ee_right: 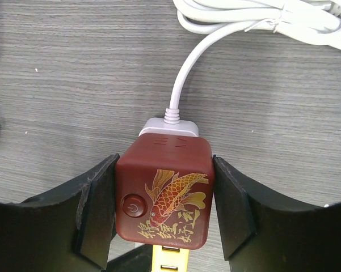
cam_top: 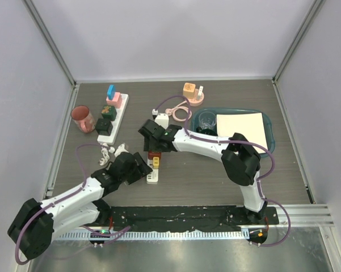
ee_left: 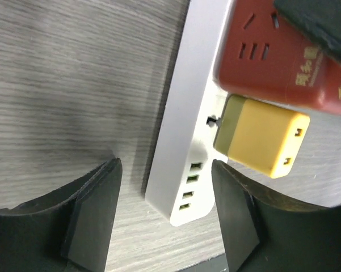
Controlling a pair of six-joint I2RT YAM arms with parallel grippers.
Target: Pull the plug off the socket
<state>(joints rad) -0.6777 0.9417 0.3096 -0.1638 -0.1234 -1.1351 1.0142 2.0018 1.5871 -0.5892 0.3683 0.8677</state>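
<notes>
The power strip [ee_left: 169, 170] sits loose inside my open left gripper. I should grip the power strip's near end [cam_top: 152, 178] tight before my right gripper pulls off the red plug.
A white power strip [cam_top: 152, 177] lies in the middle of the table with a dark red cube plug [cam_top: 154, 154] and a yellow plug [cam_top: 156, 162] seated on it. In the right wrist view the red cube [ee_right: 164, 192] carries a gold fish print, and my right gripper [ee_right: 164, 212] is shut on its two sides. The strip's white cord [ee_right: 184, 68] runs away from it. My left gripper [ee_left: 164, 215] is open and straddles the strip's near end [ee_left: 184, 187], below the yellow plug [ee_left: 261, 141]. Its right finger [ee_left: 232, 221] is close to the strip; the left one stands apart.
A second power strip [cam_top: 112, 116] with several plugs lies at the back left beside a pink cup [cam_top: 83, 118]. A teal tray [cam_top: 270, 144] with a glass and paper is at the right. An orange block [cam_top: 192, 93] and a coiled cable [cam_top: 180, 111] lie at the back.
</notes>
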